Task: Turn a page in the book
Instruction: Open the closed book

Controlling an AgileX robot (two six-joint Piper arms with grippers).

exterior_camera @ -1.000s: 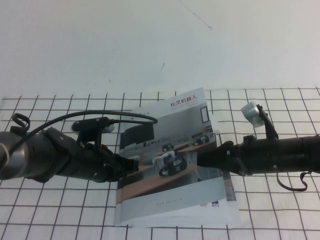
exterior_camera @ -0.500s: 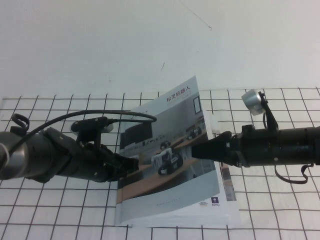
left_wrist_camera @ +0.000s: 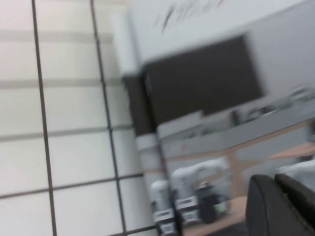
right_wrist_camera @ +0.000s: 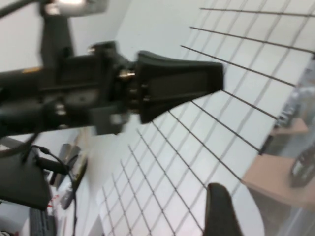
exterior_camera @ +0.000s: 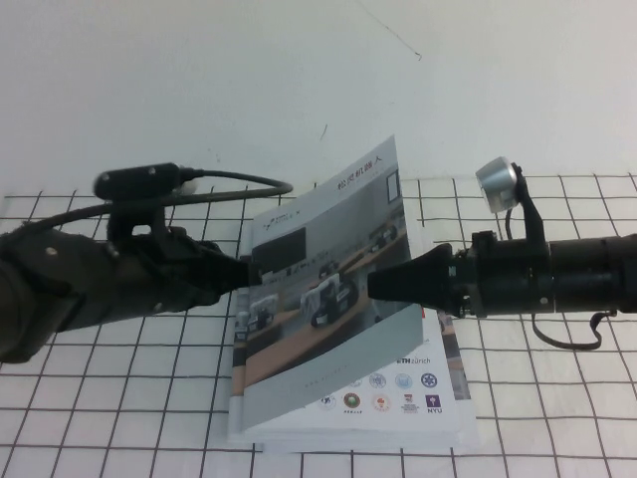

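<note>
I can see the page's free edge (exterior_camera: 401, 204) raised clear of the logo rows, so I should keep swinging it with my right gripper toward the book's spine (exterior_camera: 241, 349) until the page stands upright.
The book (exterior_camera: 398, 398) lies on the gridded table, and logo rows show on its inner page. The page (exterior_camera: 328, 269), the cover leaf with the photo of robots on desks, is lifted and tilts up toward the right. My right gripper (exterior_camera: 373, 286) comes in from the right and is shut on the page's free edge. One of its fingers (right_wrist_camera: 219, 211) shows beside the page (right_wrist_camera: 280, 172). My left gripper (exterior_camera: 249, 271) is shut and sits at the book's left edge over the cover photo (left_wrist_camera: 206, 98). Its fingertips (left_wrist_camera: 261, 206) are close together.
The white mat with black grid lines (exterior_camera: 557, 398) covers the table's near half, with plain white surface (exterior_camera: 199, 80) behind it. Edge strips of other booklets (exterior_camera: 348, 438) show under the book. A cable (exterior_camera: 239, 179) loops over my left arm.
My right gripper has moved left and up with the page, lifting it and uncovering the logo rows beneath. My left arm has risen and shifted slightly left.
</note>
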